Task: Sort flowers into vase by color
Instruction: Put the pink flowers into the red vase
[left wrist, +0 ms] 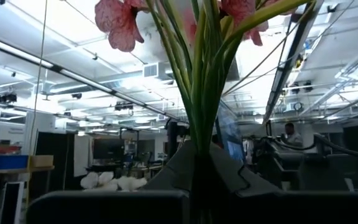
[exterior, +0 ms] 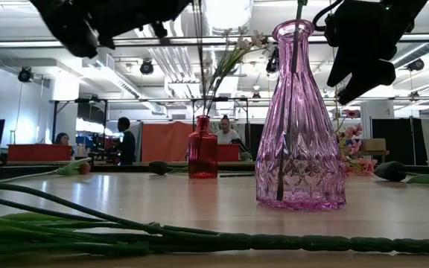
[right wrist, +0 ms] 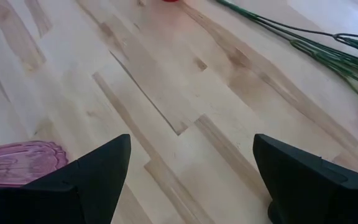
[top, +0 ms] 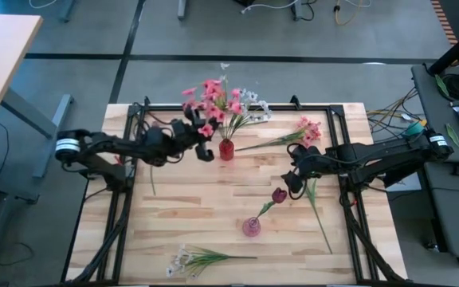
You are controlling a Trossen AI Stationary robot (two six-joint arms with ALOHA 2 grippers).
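My left gripper should go on lowering the pink flowers' stems [exterior: 201, 82] until they settle inside before it lets go, because the stems point down into the red vase's opening [exterior: 202, 119].
My left gripper [top: 206, 148] is beside the red vase [top: 226, 149] at the table's far middle, shut on green stems of the pink flowers [top: 210, 102]. White sprays [top: 250, 99] spread from the same vase. My right gripper [top: 293, 180] hangs open over bare wood, right of the pink vase [top: 251, 227]. A dark red bud [top: 279, 194] stands in that vase, its stem leaning on the neck. More pink flowers [top: 309, 127] lie flat near the far right. A white spray [top: 185, 260] lies at the near edge. My left gripper pinches a bundle of several green stems [left wrist: 201, 134] between its two fingers [left wrist: 104, 205], below the blossoms [left wrist: 120, 22]. The stems rise and fan out from the fingers. Their lower ends stand in the red vase.
A loose green stem [top: 320, 215] lies right of the pink vase, and another [top: 151, 180] lies under my left arm. A long stem [exterior: 199, 240] runs along the near edge. The black frame [top: 349, 207] borders the table. People sit in the room beyond.
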